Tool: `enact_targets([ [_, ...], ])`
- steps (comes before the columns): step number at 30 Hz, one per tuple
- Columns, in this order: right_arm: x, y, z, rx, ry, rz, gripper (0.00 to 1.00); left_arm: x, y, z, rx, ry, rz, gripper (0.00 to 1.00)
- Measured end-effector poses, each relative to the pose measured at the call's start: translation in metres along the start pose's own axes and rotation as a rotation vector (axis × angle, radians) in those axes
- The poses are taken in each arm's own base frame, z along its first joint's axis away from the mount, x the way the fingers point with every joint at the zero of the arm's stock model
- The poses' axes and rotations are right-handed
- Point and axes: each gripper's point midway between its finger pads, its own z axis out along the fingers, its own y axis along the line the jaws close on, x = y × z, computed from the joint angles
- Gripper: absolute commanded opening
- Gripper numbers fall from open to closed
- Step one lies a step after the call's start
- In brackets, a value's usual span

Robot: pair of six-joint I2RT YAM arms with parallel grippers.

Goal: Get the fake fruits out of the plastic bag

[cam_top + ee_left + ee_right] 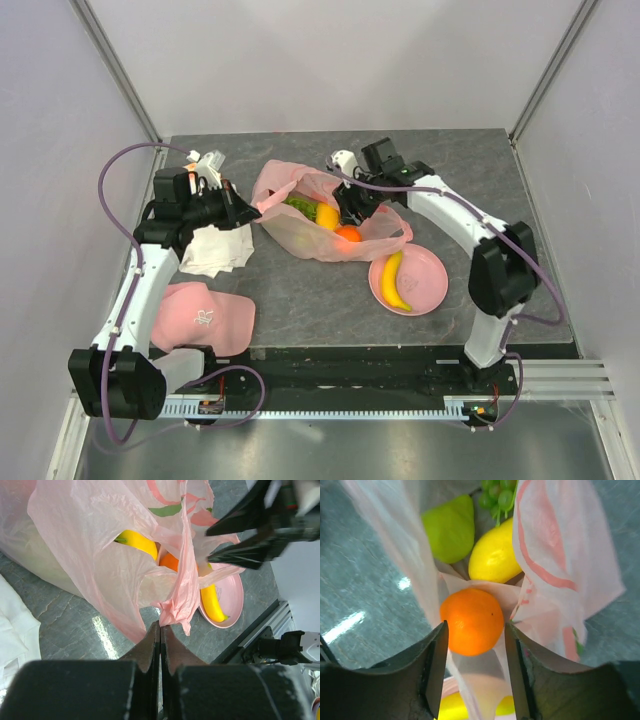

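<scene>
I need to open my right gripper wider, because its fingers are too close together for the orange's full width (473,617). I should then reach around its middle (349,233) before I lift the orange out.
The pale-pink plastic bag (300,225) lies mid-table with its mouth toward the right. My left gripper (252,207) is shut on the bag's left edge; in the left wrist view its fingertips (160,626) pinch a fold of bag (175,605). My right gripper (350,214) reaches into the bag's mouth. Its fingers (475,626) are part open above the orange (472,622). Deeper in the bag lie a yellow fruit (495,555), a green pear-shaped fruit (451,530) and green grapes (495,495). A banana (395,280) lies on the pink plate (432,285).
A white cloth (215,250) lies under the left arm and a pink cap with a logo (205,315) at the near left edge. The plate sits right beside the bag's mouth. White walls close in the table on three sides.
</scene>
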Motion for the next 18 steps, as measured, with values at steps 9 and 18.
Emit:
enact_targets([
  [9,0.051,-0.018,0.052,0.032,0.165,0.11,0.7,0.0,0.0,0.0,0.0,-0.002,0.001,0.02],
  [18,0.054,-0.003,0.056,0.029,0.184,0.133,0.81,0.007,0.004,0.002,-0.004,0.011,-0.009,0.02],
])
